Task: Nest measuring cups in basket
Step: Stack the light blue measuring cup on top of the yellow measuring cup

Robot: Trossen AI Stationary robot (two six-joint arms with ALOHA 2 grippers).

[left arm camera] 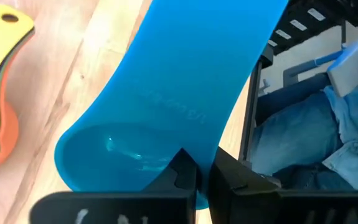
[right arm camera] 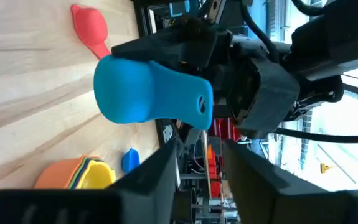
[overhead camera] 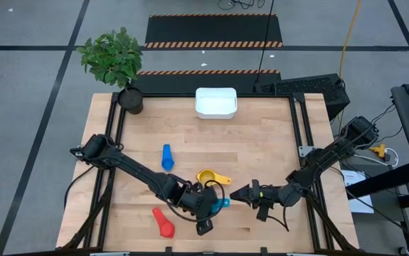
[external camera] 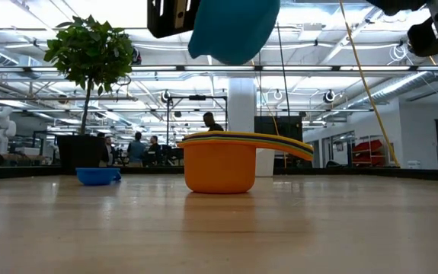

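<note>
The light blue cup's bowl (right arm camera: 121, 91) is pinched by my left gripper and has to go down into the yellow cup, so next my right gripper grabs its free handle end (overhead camera: 225, 203) before nesting.
My left gripper (overhead camera: 213, 206) (left arm camera: 203, 180) is shut on a light blue measuring cup (overhead camera: 221, 204) (right arm camera: 141, 90) and holds it above the table's near middle. My right gripper (overhead camera: 237, 193) (right arm camera: 200, 155) is open just right of that cup, its fingers pointing at the handle end without touching it. A nested stack (overhead camera: 208, 176) (external camera: 220, 169), with an orange cup outermost and yellow on top, stands on the wood. One blue cup (overhead camera: 166, 157) and one red cup (overhead camera: 163, 222) lie apart on the table. The white basket (overhead camera: 215, 102) sits at the far edge. My left gripper pinches the wall of the light blue cup's bowl (left arm camera: 194, 158), with one finger (left arm camera: 180, 171) inside the bowl and the other (left arm camera: 231, 177) outside. The cup is lifted clear of the table (external camera: 234, 30). Its handle (right arm camera: 191, 102) points away toward my right gripper.
A dark pot with a green plant (overhead camera: 115, 60) stands at the table's far left corner. Black frame rails (overhead camera: 300, 128) run along the table's sides. Bare wood lies between the stack and the basket. People show in the room beyond the table (external camera: 136, 144).
</note>
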